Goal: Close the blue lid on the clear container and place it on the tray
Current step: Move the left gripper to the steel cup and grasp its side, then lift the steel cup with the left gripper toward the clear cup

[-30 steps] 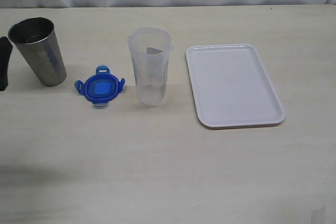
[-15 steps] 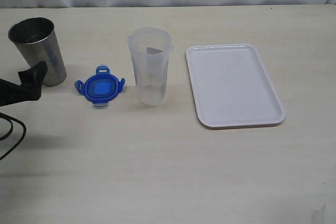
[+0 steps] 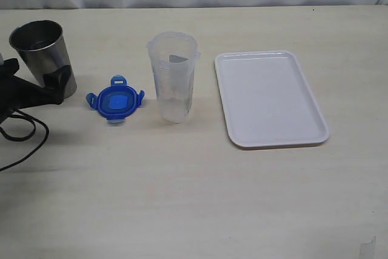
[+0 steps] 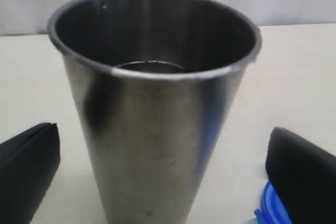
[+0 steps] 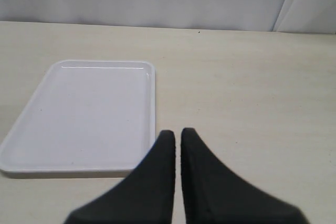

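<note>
The steel cup (image 3: 51, 60) has a thin bright ring (image 4: 151, 63) showing inside it, so I expect water to pour out in a stream when I tip the cup over the clear container.
The blue lid (image 3: 115, 100) lies flat on the table, left of the upright clear container (image 3: 173, 77). The white tray (image 3: 271, 98) lies to the container's right and has nothing on it. My left gripper (image 3: 35, 80) is open at the far left, its black fingers (image 3: 60, 80) on either side of the steel cup, holding nothing. In the left wrist view the left gripper (image 4: 164, 135) frames that cup, and the lid's edge (image 4: 270, 208) peeks in by one finger. My right gripper (image 5: 177, 132) is shut on nothing beside the tray (image 5: 84, 114); it is outside the exterior view.
A grey steel cup (image 3: 42, 53) stands at the far left and fills the left wrist view (image 4: 152, 119). A black cable (image 3: 24, 137) loops on the table below the left arm. A white backdrop runs along the table's far edge.
My left gripper has come in from the left edge toward the right, and its fingers now flank the steel cup. The lid, container and tray have not moved.
</note>
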Motion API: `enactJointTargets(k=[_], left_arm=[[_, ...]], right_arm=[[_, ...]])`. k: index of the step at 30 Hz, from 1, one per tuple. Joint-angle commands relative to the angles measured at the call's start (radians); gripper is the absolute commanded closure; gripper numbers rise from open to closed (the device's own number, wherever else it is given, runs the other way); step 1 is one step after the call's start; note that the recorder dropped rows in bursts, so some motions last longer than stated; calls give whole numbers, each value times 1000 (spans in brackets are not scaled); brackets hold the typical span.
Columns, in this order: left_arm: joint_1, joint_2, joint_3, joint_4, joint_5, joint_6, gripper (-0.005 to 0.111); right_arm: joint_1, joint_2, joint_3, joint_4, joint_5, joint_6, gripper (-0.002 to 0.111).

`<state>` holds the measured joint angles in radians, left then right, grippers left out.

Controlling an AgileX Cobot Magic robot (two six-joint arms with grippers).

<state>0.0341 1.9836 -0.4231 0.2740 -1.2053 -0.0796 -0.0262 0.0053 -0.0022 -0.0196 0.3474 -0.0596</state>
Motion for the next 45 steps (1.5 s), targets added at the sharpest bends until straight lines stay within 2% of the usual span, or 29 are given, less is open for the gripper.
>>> enactJointTargets(k=[1,28,45], left_arm=[[1,23,-41,2,-16,4,2],[1,143,-207,2,-16,-30,2],[1,143,-231,2,-16,-30,2]], right_arm=[[-6,-5,2,5,-5,-1,104],[-6,-5,2,5,-5,-1,104],[-6,-5,2,5,-5,-1,104]])
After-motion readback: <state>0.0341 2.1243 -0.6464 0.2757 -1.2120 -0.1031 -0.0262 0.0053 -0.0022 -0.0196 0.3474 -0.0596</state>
